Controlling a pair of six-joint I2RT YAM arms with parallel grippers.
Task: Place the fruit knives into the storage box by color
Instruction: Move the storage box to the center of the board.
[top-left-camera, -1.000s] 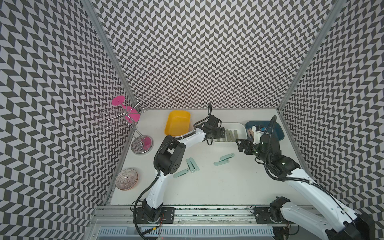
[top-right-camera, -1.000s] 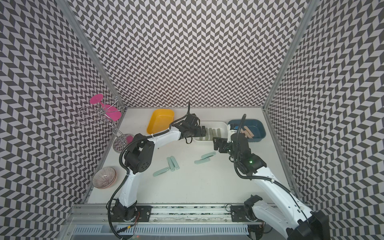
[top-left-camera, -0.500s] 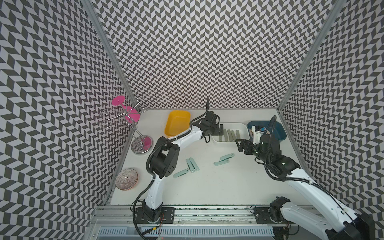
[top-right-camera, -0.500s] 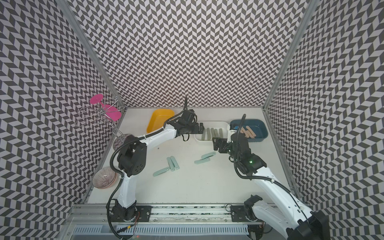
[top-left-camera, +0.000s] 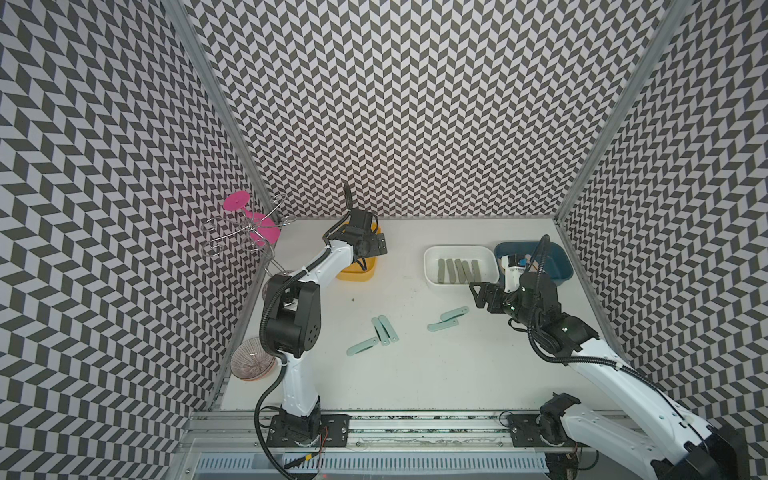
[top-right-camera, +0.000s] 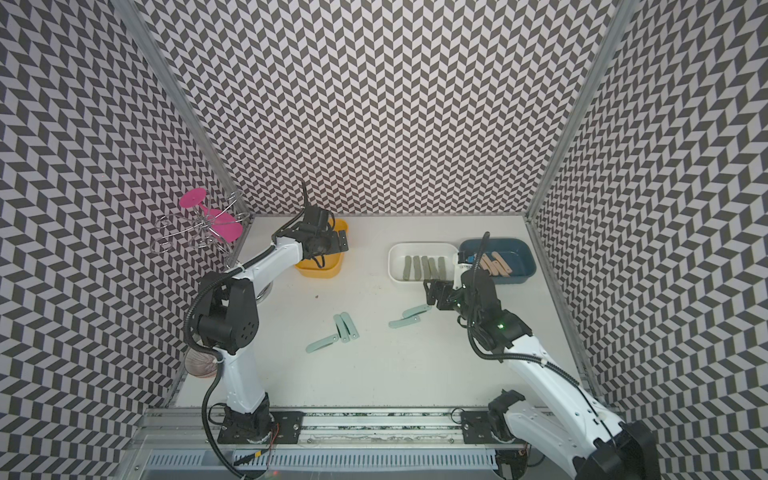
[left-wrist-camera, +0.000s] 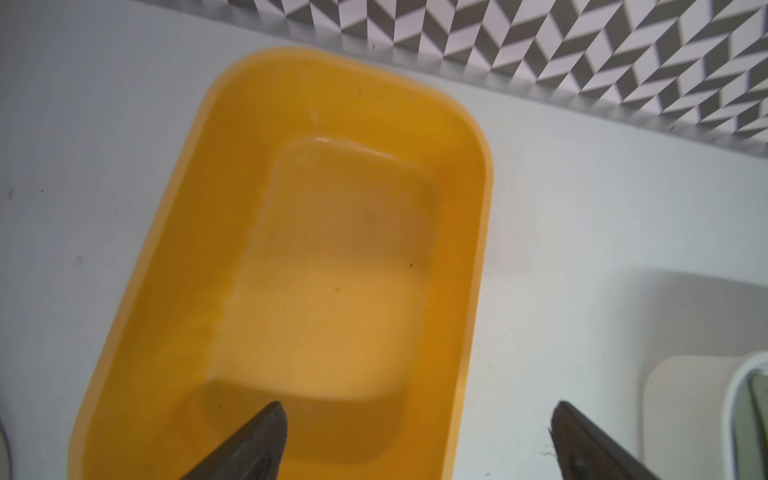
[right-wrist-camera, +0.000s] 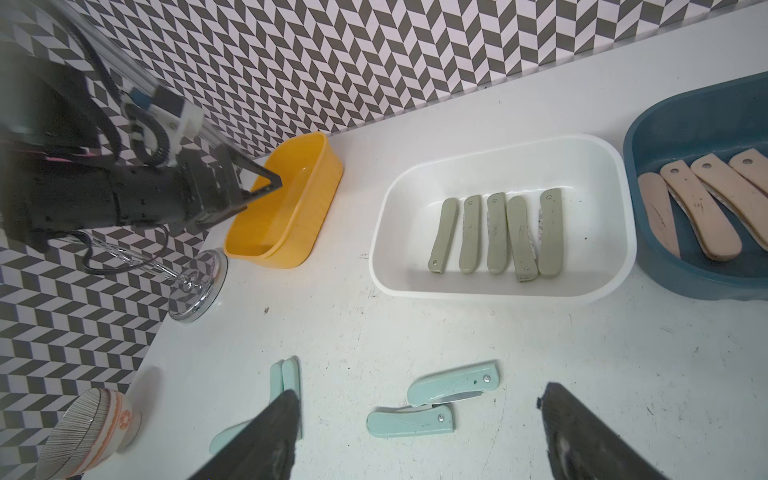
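Note:
Next, I turn the yellow box (top-left-camera: 357, 273) in line and into the gap (top-left-camera: 401, 261) with my left gripper before filling it, because it stands crosswise to the white storage box.
Several pale mint-blue fruit knives lie loose on the table: a pair (top-left-camera: 448, 319) (right-wrist-camera: 453, 382) and a trio (top-left-camera: 376, 334) (top-right-camera: 338, 332). Sage fruit knives (right-wrist-camera: 496, 235) lie side by side in the white storage box (top-left-camera: 432, 266). Peach ones (top-right-camera: 494, 264) are in the blue box (top-left-camera: 557, 266). The yellow box (left-wrist-camera: 187, 199) is empty. My left gripper (left-wrist-camera: 419, 411) hangs open over its near end. My right gripper (right-wrist-camera: 419, 392) is open and empty, just right of the mint pair and above it.
A wire rack with a pink glass (top-left-camera: 249, 224) stands at the back left, its round chrome foot (right-wrist-camera: 197, 286) beside the yellow box. A striped bowl (top-left-camera: 252, 365) sits at the left table edge. Patterned walls close in three sides.
My left gripper has swung left from the white box to above the yellow box. The right arm and the mint knives have stayed put, while the sage and peach knives have shifted slightly right with their boxes.

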